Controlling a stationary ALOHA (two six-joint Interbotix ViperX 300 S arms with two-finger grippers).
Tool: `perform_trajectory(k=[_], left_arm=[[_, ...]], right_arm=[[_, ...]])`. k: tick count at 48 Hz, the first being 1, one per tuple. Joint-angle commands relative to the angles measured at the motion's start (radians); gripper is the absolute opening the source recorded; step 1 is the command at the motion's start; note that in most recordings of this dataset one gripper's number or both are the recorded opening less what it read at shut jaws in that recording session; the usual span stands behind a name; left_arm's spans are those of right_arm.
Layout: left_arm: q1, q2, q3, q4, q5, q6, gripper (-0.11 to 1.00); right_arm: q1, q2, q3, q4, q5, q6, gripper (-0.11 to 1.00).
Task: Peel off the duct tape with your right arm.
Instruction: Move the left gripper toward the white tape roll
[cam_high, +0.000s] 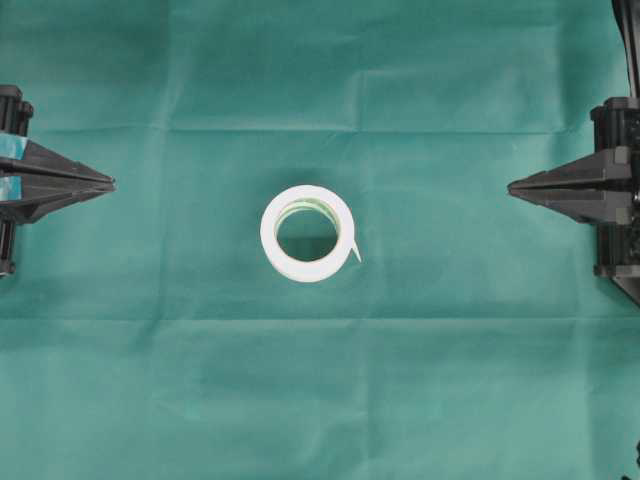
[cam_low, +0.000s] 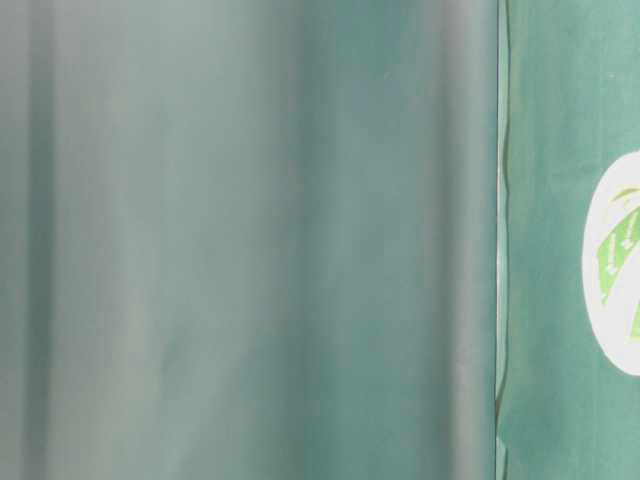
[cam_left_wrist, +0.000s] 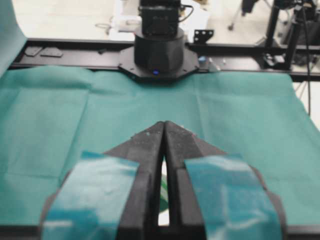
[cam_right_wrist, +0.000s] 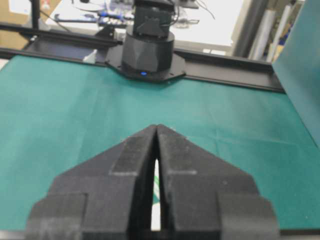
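I should first grip the duct tape's lower side (cam_high: 301, 271) with my left gripper before peeling, because the duct tape lies loose on the cloth with its loose end (cam_high: 356, 251) toward my right gripper.
The duct tape (cam_high: 308, 233) lies flat in the middle of the green cloth, a white ring with a green-striped inner core. Its thin loose strip end (cam_high: 354, 250) sticks out at the lower right of the roll. At the right edge my right gripper (cam_high: 511, 186) is shut, its tip pointing left, well away from the roll. My left gripper (cam_high: 112, 184) is shut too, pointing right from the left edge, also well apart from the tape. Each wrist view shows only a sliver of the roll (cam_left_wrist: 164, 186) (cam_right_wrist: 156, 192) through the slit behind the closed fingertips (cam_left_wrist: 164, 123) (cam_right_wrist: 156, 126).
A green cloth (cam_high: 320, 400) covers the table, creased in faint lines. The table-level view is mostly filled by a blurred cloth fold (cam_low: 250, 240), with part of the roll (cam_low: 612, 265) at its right edge. Each arm's base (cam_left_wrist: 159, 50) (cam_right_wrist: 148, 55) stands at the far side of the opposite wrist view.
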Motion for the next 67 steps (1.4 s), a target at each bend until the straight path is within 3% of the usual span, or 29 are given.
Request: perform_trajectory(k=[1, 7, 10, 18, 22, 24, 30, 32, 47, 67], left_arm=[[-0.006, 0.015, -0.014, -0.003, -0.018, 0.002, 0.01], [-0.015, 0.032, -0.017, -0.003, -0.038, 0.002, 0.01], [-0.018, 0.040, -0.014, -0.003, -0.049, 0.005, 0.08], [-0.018, 0.058, -0.012, -0.003, -0.080, 0.005, 0.49], [-0.020, 0.067, -0.017, -0.003, -0.084, 0.006, 0.74], [-0.020, 0.071, -0.020, -0.003, -0.086, 0.006, 0.79], [-0.018, 0.097, -0.032, -0.003, -0.095, 0.008, 0.79], [-0.018, 0.110, -0.038, -0.003, -0.103, 0.008, 0.79], [-0.018, 0.307, -0.123, -0.003, -0.184, 0.009, 0.79], [-0.035, 0.572, -0.334, -0.003, -0.195, 0.009, 0.78]], right_arm=[[0.000, 0.003, -0.008, 0.000, -0.011, 0.002, -0.10], [0.000, 0.003, -0.006, 0.000, -0.012, 0.002, -0.10], [0.002, 0.000, -0.006, 0.000, -0.012, 0.002, -0.10], [0.000, -0.017, 0.002, 0.000, -0.014, 0.000, 0.00], [0.000, -0.026, 0.005, 0.000, -0.020, 0.000, 0.15], [0.000, -0.031, 0.008, 0.000, -0.025, 0.000, 0.24], [0.000, -0.040, 0.017, 0.000, -0.031, 0.000, 0.60], [0.000, -0.040, 0.017, 0.000, -0.031, 0.000, 0.65], [0.000, -0.037, 0.015, 0.000, -0.034, 0.000, 0.64], [0.000, -0.037, 0.018, 0.000, -0.040, 0.002, 0.64]])
